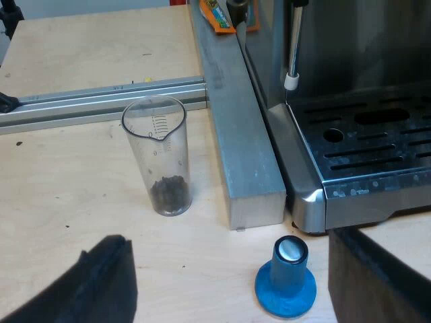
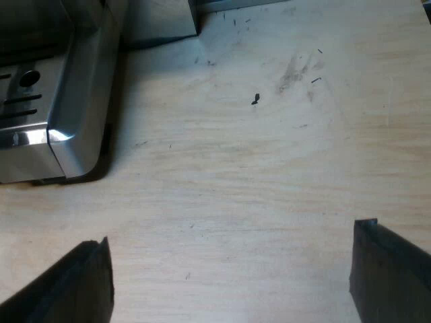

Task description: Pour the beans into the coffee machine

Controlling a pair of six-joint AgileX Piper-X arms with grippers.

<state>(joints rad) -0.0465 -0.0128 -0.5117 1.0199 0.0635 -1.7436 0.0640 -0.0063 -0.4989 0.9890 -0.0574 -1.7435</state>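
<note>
I expect the clear measuring glass (image 1: 160,155) to empty out when I pour, because the small heap of coffee beans (image 1: 170,194) lies below a wide open rim.
A clear measuring glass (image 1: 159,156) stands upright on the wooden table, with a small heap of dark coffee beans (image 1: 168,192) at its bottom. My left gripper (image 1: 229,282) hovers open a short way off from the glass, its black fingers (image 1: 101,282) spread wide with nothing between them. The espresso machine's drip tray (image 1: 363,151) and steam wand (image 1: 293,47) stand beyond a grey metal bar (image 1: 242,128). My right gripper (image 2: 229,282) is open above bare wood near the machine's base corner (image 2: 67,114).
A blue tamper (image 1: 287,279) stands on the table close to the drip tray's corner, between my left fingers. An aluminium rail (image 1: 101,104) crosses the table behind the glass. An orange packet (image 1: 219,15) lies on the grey bar.
</note>
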